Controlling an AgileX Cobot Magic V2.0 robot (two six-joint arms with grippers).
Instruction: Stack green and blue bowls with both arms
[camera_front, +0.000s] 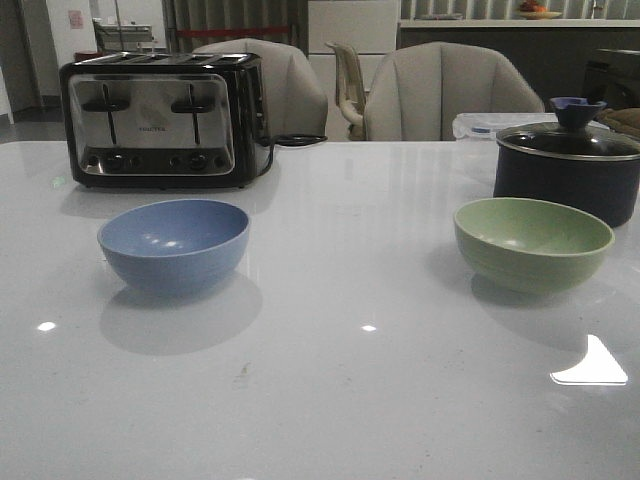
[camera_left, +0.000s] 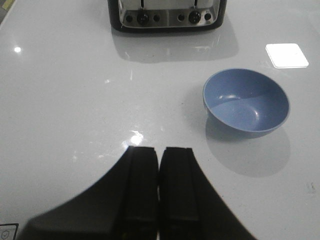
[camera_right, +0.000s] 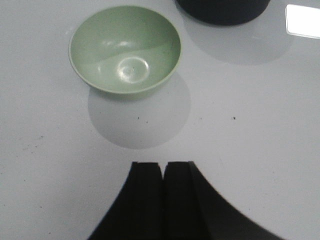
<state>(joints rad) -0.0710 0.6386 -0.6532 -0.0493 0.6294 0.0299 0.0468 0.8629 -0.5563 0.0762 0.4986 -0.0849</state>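
Next, my right gripper places the green bowl (camera_front: 533, 245) at the table's middle (camera_front: 335, 325), as the bowls are far apart, before my left gripper stacks the blue bowl inside it.
The dusty blue bowl (camera_front: 174, 243) stands upright and empty on the left of the white table; it also shows in the left wrist view (camera_left: 246, 101). The pale green bowl (camera_front: 533, 242) stands upright and empty on the right, and shows in the right wrist view (camera_right: 125, 48). The bowls are far apart. My left gripper (camera_left: 161, 150) is shut and empty, held above bare table short of the blue bowl. My right gripper (camera_right: 164, 165) is shut and empty, above bare table short of the green bowl. Neither arm shows in the front view.
A black and chrome toaster (camera_front: 165, 118) stands behind the blue bowl, its cable trailing right. A dark navy lidded pot (camera_front: 567, 166) stands just behind the green bowl. Chairs (camera_front: 450, 92) line the table's far edge.
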